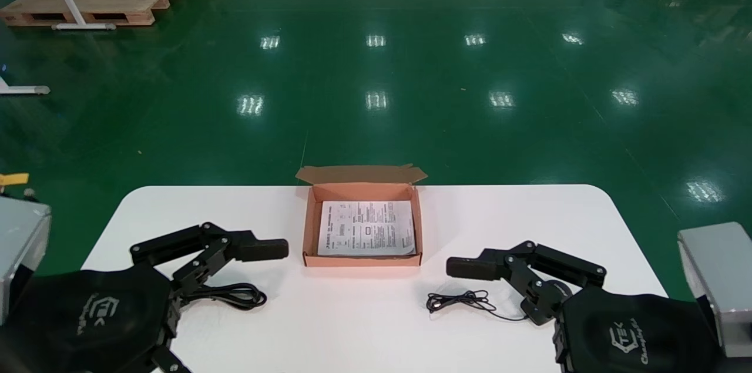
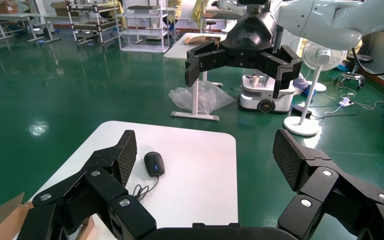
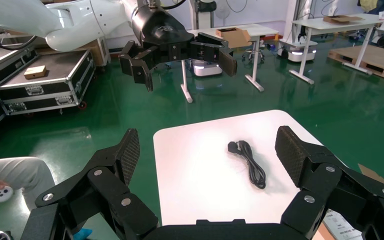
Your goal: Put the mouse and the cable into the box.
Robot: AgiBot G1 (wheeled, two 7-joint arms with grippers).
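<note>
A thin loose piece of cord comes out of the bunched cord, so the mouse will hang below the bunched cord when I raise the cord.
An open cardboard box with a printed sheet in it stands at the table's middle. A coiled black cable lies on the table at the left, just below my left gripper, which is open and holds nothing. The right wrist view shows that cable lying free. The black mouse sits at the right, partly hidden behind my right gripper. Its thin cord is bunched toward the centre. In the left wrist view the mouse lies untouched. My right gripper is open and empty.
The white table has rounded far corners and green floor beyond. The box's back flap stands up at the far edge. Grey units flank the table on both sides. Each wrist view shows the other arm's gripper across the table.
</note>
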